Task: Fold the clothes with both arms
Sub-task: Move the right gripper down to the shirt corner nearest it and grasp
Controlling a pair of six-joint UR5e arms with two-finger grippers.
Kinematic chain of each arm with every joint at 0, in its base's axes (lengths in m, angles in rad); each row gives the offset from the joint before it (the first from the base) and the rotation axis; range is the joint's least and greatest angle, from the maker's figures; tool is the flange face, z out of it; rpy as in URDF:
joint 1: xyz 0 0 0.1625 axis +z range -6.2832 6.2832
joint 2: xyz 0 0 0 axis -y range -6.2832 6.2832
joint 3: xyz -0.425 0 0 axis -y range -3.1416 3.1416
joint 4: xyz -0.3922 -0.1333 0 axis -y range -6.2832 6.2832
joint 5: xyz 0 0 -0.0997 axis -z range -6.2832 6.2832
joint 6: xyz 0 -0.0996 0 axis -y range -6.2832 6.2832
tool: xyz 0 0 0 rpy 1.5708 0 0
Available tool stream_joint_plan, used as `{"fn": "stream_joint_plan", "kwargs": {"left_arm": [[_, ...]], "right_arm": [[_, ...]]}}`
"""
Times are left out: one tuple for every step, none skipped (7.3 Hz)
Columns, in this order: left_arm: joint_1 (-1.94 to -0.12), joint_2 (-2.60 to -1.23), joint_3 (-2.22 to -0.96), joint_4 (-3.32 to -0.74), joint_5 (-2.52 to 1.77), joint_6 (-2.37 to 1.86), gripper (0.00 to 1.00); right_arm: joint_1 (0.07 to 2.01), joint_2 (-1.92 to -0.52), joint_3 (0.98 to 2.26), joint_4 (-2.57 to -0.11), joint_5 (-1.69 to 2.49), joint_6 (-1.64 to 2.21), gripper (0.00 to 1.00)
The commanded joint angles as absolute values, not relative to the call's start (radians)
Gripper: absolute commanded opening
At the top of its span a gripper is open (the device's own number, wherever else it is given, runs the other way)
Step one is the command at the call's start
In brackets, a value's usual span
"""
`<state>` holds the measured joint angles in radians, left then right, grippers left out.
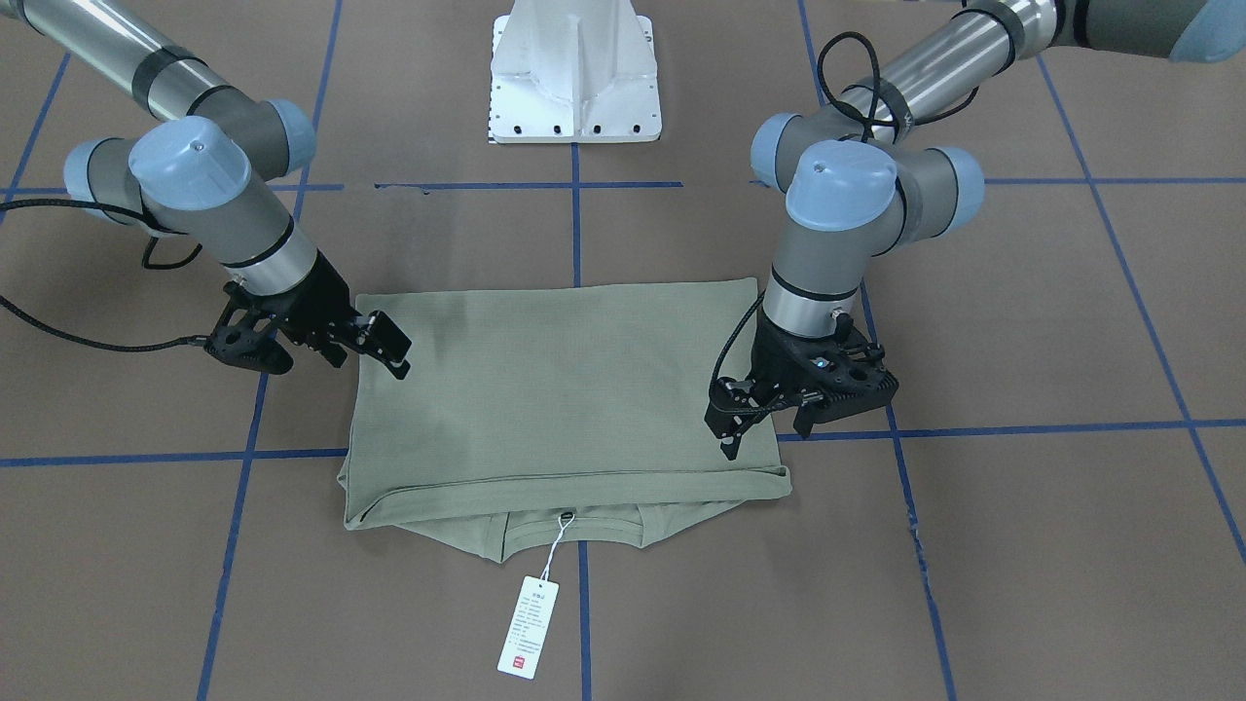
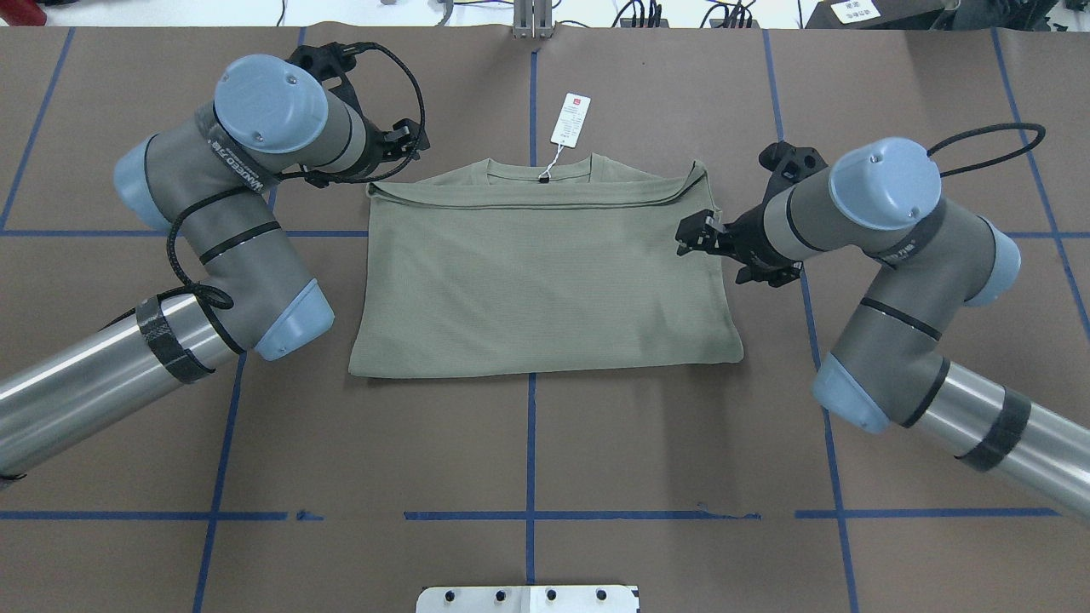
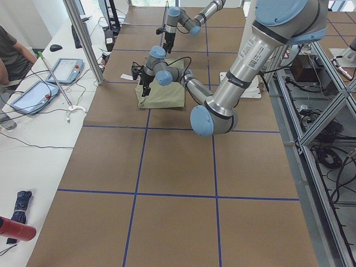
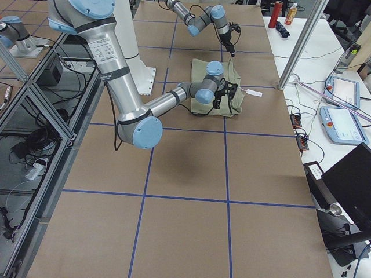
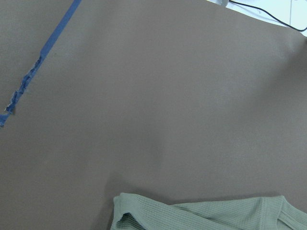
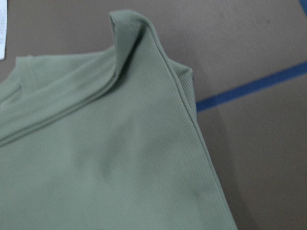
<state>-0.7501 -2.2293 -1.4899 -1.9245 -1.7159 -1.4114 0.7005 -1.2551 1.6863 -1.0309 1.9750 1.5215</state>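
Note:
The whole folded shirt (image 1: 558, 386) should swivel flat as one piece when the robot pulls the shirt's corner, since its folded-up hem (image 1: 572, 493) lies smooth along the collar.
The sage-green shirt (image 1: 565, 389) lies on the brown table, folded into a rectangle, collar toward the operators' side. Its lower half is folded up to just short of the collar (image 2: 541, 170). The white hang tag (image 1: 529, 626) lies on the table beyond the collar; it also shows in the overhead view (image 2: 570, 119). My left gripper (image 2: 409, 143) hovers at the shirt's collar-side corner (image 5: 124, 215), looks open and holds nothing. My right gripper (image 2: 688, 236) is over the opposite side edge near the other folded corner (image 6: 129, 28), open and empty. It also shows in the front view (image 1: 389, 349).
The white pedestal base (image 1: 576, 73) stands at the robot's side of the table. Blue tape lines (image 2: 530, 443) grid the brown surface. A side bench with tablets (image 3: 33, 94) and a metal post (image 3: 83, 41) runs along the operators' edge.

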Motion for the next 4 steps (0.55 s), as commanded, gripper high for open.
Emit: {"fn": "stream_joint_plan", "kwargs": {"left_arm": [[-0.749,-2.226,-1.512,-1.901,-1.717,-1.413,0.99],[-0.749,-2.226,-1.511,-1.902,-1.717,-1.414,0.99],[-0.749,-2.226,-1.512,-1.902,-1.717,-1.416,0.99],[-0.749,-2.226,-1.513,-1.902,-1.717,-1.416,0.99]], "right_arm": [[0.651,-1.374,1.784,-1.034,1.977,1.531,1.00],[0.635,-1.384,1.782,-1.034,1.976,1.531,1.00],[0.620,-1.387,1.779,-1.034,1.971,1.531,1.00],[0.605,-1.384,1.773,-1.034,1.970,1.532,1.00]]}}
